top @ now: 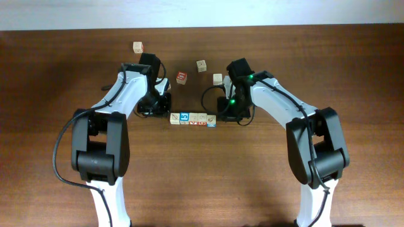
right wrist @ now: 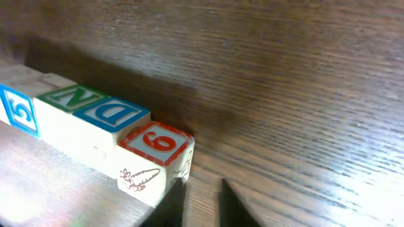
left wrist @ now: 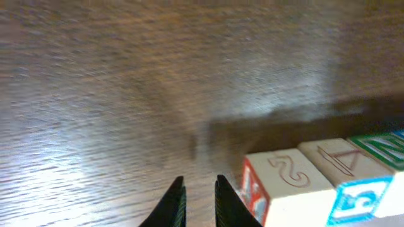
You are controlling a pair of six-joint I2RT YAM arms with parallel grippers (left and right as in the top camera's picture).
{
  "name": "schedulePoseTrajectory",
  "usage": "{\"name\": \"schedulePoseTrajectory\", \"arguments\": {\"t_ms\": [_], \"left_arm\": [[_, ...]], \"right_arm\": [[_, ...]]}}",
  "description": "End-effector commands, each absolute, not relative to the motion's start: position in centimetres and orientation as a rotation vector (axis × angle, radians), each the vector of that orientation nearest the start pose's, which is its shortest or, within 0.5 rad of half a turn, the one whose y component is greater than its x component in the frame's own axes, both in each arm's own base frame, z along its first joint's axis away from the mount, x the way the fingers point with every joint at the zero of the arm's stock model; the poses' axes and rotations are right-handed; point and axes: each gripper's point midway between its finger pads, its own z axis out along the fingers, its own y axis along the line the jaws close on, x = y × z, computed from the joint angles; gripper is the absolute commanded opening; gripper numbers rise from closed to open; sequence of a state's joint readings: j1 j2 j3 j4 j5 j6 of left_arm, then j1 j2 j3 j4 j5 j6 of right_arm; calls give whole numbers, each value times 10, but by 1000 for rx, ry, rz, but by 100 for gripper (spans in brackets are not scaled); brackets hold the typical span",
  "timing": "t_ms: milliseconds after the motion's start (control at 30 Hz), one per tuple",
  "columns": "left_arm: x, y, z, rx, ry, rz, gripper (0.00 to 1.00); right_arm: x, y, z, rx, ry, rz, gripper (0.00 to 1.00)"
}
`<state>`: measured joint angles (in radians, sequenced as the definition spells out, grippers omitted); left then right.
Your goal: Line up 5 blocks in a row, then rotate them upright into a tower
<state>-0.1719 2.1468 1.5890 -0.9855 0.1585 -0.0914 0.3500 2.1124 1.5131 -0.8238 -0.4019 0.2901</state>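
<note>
My right gripper needs to close and push the red-topped block's near side (top: 211,126) until the row is straight, because the red-topped end block (top: 211,120) sticks out nearer than the blue D block.
Five blocks stand in a row (top: 193,118) at the table's middle. My left gripper (top: 165,111) is just off the row's left end. In the left wrist view its jaws (left wrist: 200,180) stand slightly open on bare wood, and the end block (left wrist: 287,183), with a red side face, lies just to their right. My right gripper (top: 221,118) is at the row's right end. The right wrist view shows that gripper (right wrist: 202,183) slightly open with nothing inside. Its left finger (right wrist: 173,202) is against the red 9 block (right wrist: 154,144). Beside that block come a blue D block (right wrist: 113,115) and a green N block (right wrist: 71,98).
Several loose blocks lie behind the row: one at the far left (top: 137,46), a red-faced one (top: 182,77), one tilted (top: 201,65) and one by the right arm (top: 217,79). Both arms reach in from the near edge.
</note>
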Motion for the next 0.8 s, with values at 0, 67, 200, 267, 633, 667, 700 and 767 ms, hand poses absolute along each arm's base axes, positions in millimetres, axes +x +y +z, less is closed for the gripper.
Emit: {"name": "schedulePoseTrajectory", "arguments": {"t_ms": [0, 67, 200, 267, 633, 667, 700, 767], "left_arm": [[405, -84, 20, 107, 3097, -135, 7], [412, -80, 34, 86, 3089, -137, 2], [432, -66, 91, 30, 3037, -142, 6], [435, -61, 123, 25, 3016, -143, 11], [425, -65, 285, 95, 2655, -282, 22], [420, -62, 302, 93, 2605, -278, 24], [413, -58, 318, 87, 2564, -267, 26], [405, -53, 334, 79, 2524, -242, 45]], "right_arm": [[388, 202, 31, -139, 3015, 778, 6], [390, 206, 54, -277, 2913, 1029, 7], [401, 176, 109, -295, 2760, 1234, 28], [400, 158, 138, -301, 2715, 1276, 34], [355, 151, 207, -305, 2853, 1120, 35], [352, 150, 188, -255, 2968, 936, 32], [350, 149, 171, -193, 3044, 756, 29], [347, 154, 152, -106, 3098, 578, 20]]}}
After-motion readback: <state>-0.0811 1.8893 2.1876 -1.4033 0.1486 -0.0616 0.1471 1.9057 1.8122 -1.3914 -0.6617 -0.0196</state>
